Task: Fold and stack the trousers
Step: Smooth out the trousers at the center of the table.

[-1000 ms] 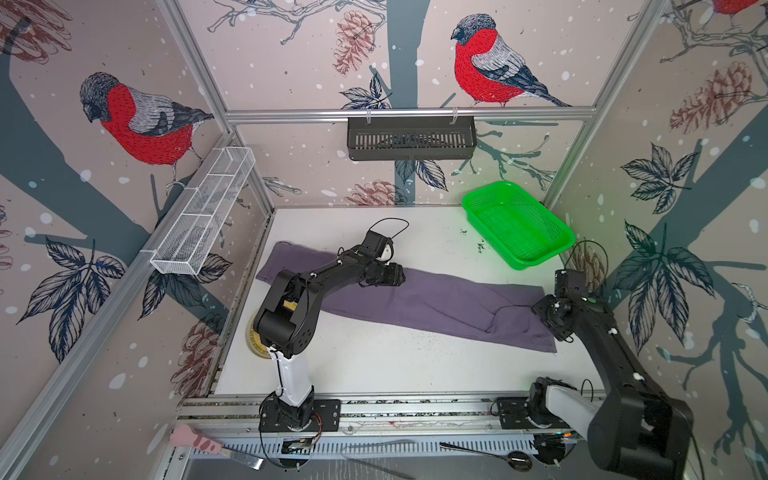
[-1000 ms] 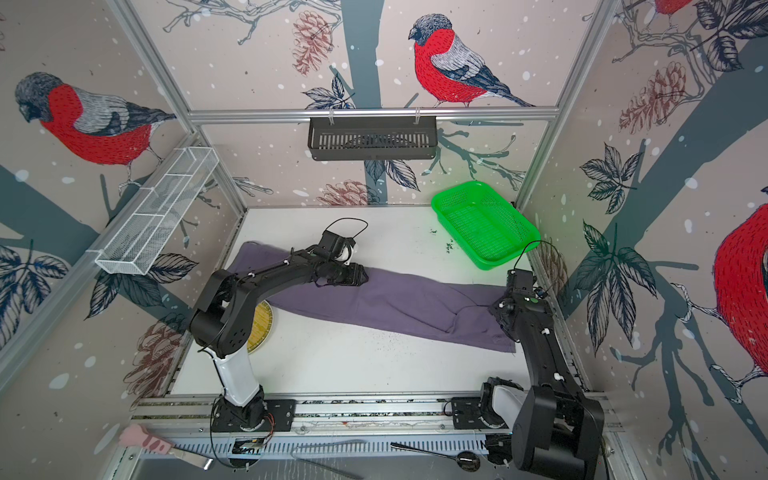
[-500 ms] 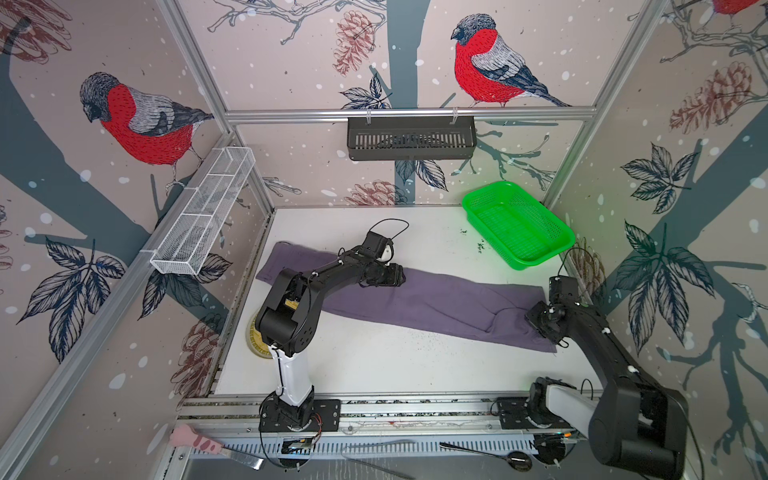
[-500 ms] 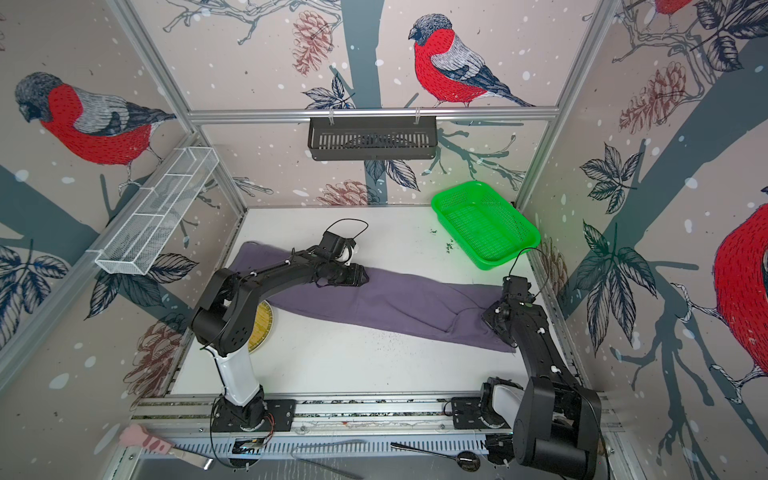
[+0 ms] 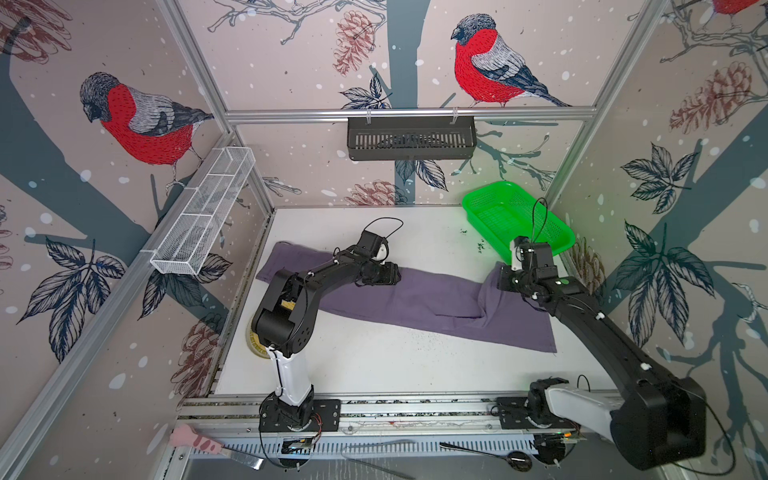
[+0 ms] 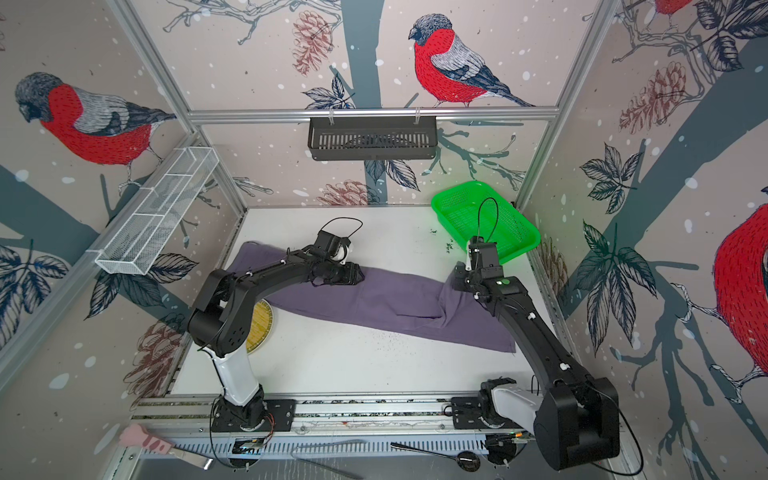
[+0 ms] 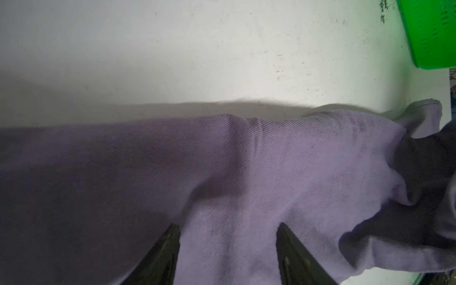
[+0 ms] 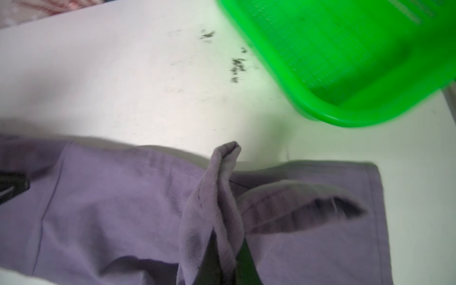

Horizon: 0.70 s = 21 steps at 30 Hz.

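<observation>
The trousers' raised fold [image 8: 222, 185] stands clear of the flat cloth under it, so the robot's right gripper should keep going toward the trousers' middle [image 5: 449, 300] and let go of the fold there.
The dusty purple trousers [image 5: 415, 299] [image 6: 386, 299] lie stretched slantwise across the white table in both top views. My left gripper [image 5: 395, 274] [image 6: 359, 274] hovers low over their left half, open; in the left wrist view the gripper [image 7: 228, 225] has flat cloth [image 7: 246, 172] between its spread fingers. My right gripper [image 5: 500, 282] [image 6: 455, 282] is shut on the trousers near their right end, holding a raised peak of cloth. In the right wrist view that gripper [image 8: 227, 238] pinches a fold of the trousers [image 8: 111, 197] that stands up.
A green basket [image 5: 484, 230] [image 6: 446, 224] [image 7: 429, 37] [image 8: 345, 61] sits at the back right, close behind the right wrist. A yellow round disc [image 6: 259, 322] lies by the left arm's elbow. A black rack [image 5: 411, 137] and a white wire shelf [image 5: 203, 216] hang on the walls.
The right gripper has shut on the trousers' right end, risen and moved back and leftward, pulling the cloth up into a peak. The left arm has stayed put.
</observation>
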{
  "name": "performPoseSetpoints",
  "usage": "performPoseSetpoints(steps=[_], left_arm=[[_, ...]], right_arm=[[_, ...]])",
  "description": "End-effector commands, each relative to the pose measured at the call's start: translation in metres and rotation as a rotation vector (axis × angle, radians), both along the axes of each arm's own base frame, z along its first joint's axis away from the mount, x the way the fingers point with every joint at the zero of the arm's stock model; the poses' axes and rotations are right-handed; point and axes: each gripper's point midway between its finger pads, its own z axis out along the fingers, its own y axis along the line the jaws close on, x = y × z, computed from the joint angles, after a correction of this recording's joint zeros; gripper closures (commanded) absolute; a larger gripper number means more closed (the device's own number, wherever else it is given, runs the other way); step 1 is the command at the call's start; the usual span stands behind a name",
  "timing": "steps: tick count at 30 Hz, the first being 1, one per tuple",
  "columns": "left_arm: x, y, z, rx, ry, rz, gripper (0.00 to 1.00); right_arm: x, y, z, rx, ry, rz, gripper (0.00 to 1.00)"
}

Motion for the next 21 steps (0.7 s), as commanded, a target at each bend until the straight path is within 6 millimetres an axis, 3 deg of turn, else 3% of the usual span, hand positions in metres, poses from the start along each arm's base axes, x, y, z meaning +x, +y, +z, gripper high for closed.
performPoseSetpoints(steps=[1,2,4,8,15,18,19,21], left_arm=[[0.002,0.008,0.006,-0.002,-0.020,0.028,0.37],[0.001,0.010,0.007,-0.005,-0.024,0.034,0.37],[-0.001,0.012,0.009,-0.007,-0.028,0.040,0.37],[-0.005,0.016,0.004,0.003,-0.014,0.045,0.37],[-0.005,0.017,0.001,0.007,-0.010,0.043,0.37],[-0.003,0.016,-0.001,0.008,-0.007,0.040,0.37],[-0.002,0.015,-0.001,0.006,-0.006,0.038,0.37],[0.000,0.014,-0.001,0.003,-0.003,0.036,0.37]], right_arm=[[0.000,0.053,0.014,0.007,-0.061,0.311,0.99],[-0.004,0.065,0.016,0.016,-0.066,0.374,0.99],[-0.011,0.086,0.000,0.023,-0.018,0.491,0.98],[-0.028,0.106,-0.031,-0.019,0.101,0.630,0.98],[-0.061,0.099,-0.072,-0.143,0.248,0.694,0.89],[-0.070,0.104,-0.078,-0.148,0.258,0.707,0.67],[-0.069,0.106,-0.076,-0.144,0.245,0.700,0.56],[-0.060,0.111,-0.063,-0.116,0.198,0.668,0.46]])
